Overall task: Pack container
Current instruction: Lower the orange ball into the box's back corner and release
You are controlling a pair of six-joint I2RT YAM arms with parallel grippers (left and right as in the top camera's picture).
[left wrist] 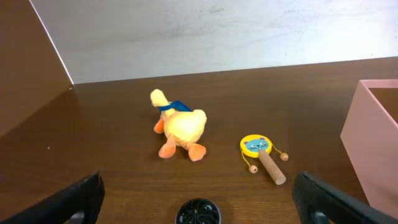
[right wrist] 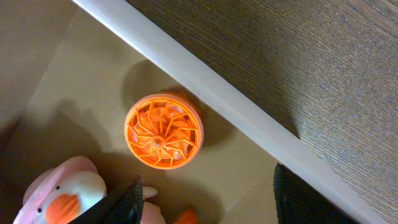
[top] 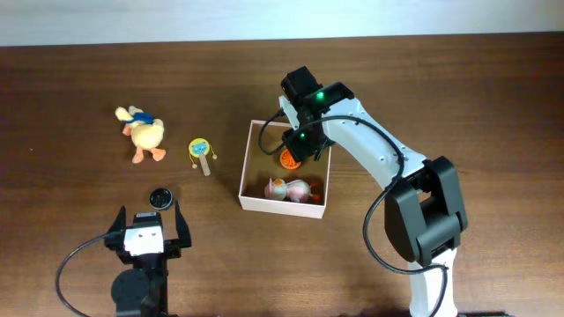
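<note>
My right gripper should close, reach onto the container's bottom (top: 264,159) and nudge the container straight, because the container sits crooked (top: 281,209) with the orange disc already in it.
The container (top: 254,201) is a square shallow box with white walls and a tan inside, at mid table. An orange ribbed disc (top: 288,158) and a pink and white plush toy (top: 291,189) lie in it. My right gripper (top: 302,141) hovers open and empty over the box's far right corner. In the right wrist view the disc (right wrist: 164,131) lies on the box floor beside the white wall (right wrist: 211,93), with the plush (right wrist: 62,193) at lower left and the open fingers (right wrist: 205,199) below. My left gripper (left wrist: 199,205) is open and empty at the near table edge, behind a black disc (left wrist: 198,213).
A yellow plush duck (top: 143,132) and a small yellow rattle drum with a wooden handle (top: 202,153) lie left of the box. The black disc (top: 159,197) lies in front of the left gripper (top: 146,231). The box's pink-looking wall (left wrist: 373,143) shows at the right of the left wrist view.
</note>
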